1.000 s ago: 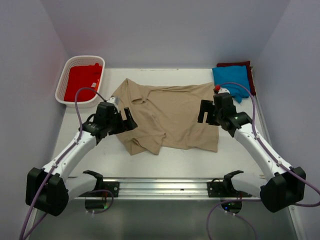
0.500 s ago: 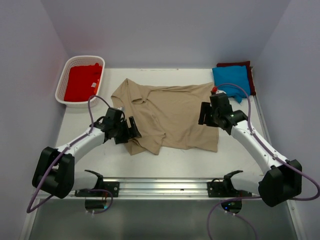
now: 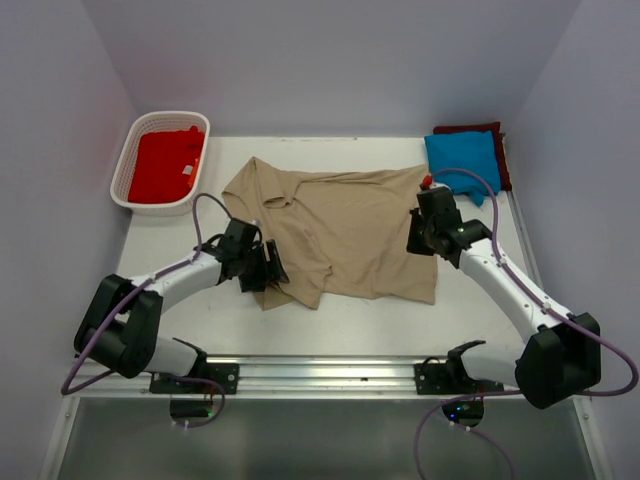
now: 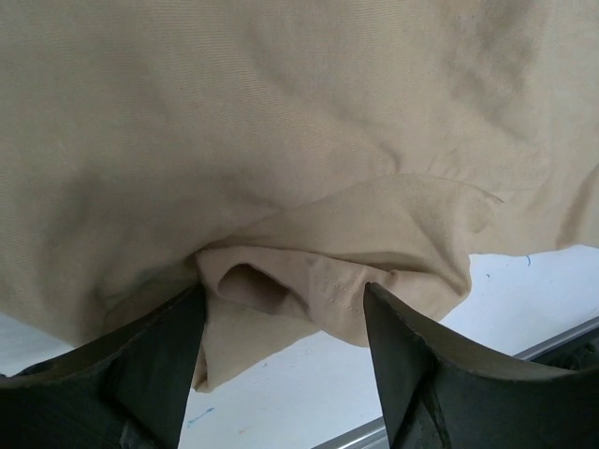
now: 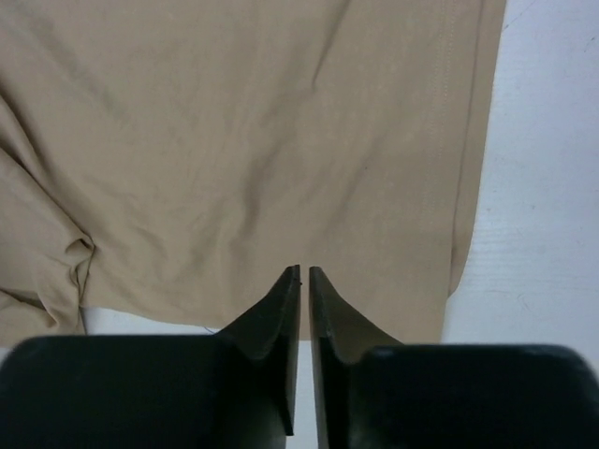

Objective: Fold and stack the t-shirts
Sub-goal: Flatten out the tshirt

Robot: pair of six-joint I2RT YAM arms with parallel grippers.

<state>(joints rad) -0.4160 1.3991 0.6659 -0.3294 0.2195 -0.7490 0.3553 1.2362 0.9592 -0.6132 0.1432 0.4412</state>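
Note:
The tan t-shirt's near corner [image 3: 297, 289] is bunched up into a fold. My left gripper should pinch that fold and pull it toward the metal bar [image 3: 308, 372] before folding.
The tan t-shirt [image 3: 340, 225] lies spread in the middle of the table, its near-left corner bunched into a fold [image 4: 328, 271]. My left gripper [image 3: 270, 268] is low at that corner. In the left wrist view it [image 4: 284, 292] stands open, the bunched fold lying between its fingers [image 4: 412, 365]. My right gripper [image 3: 420, 240] hovers over the shirt's right side, near the hem [image 5: 468, 168]. Its jaws [image 5: 304, 271] are shut to a thin slit with no cloth showing between them. A red t-shirt [image 3: 163, 165] fills the basket. A folded blue one [image 3: 462, 158] lies on a maroon one [image 3: 470, 128] at the back right.
The white lattice basket [image 3: 126, 165] stands at the back left. A metal rail [image 3: 330, 372] runs along the near edge between the arm bases. Grey walls close in the left, back and right sides. Bare white table [image 5: 543, 187] shows right of the tan shirt.
My left gripper has slid right and nearer onto the shirt's bunched near-left corner, its jaws narrowing a little. My right gripper's jaws have gone from wide open to shut while the gripper has barely moved.

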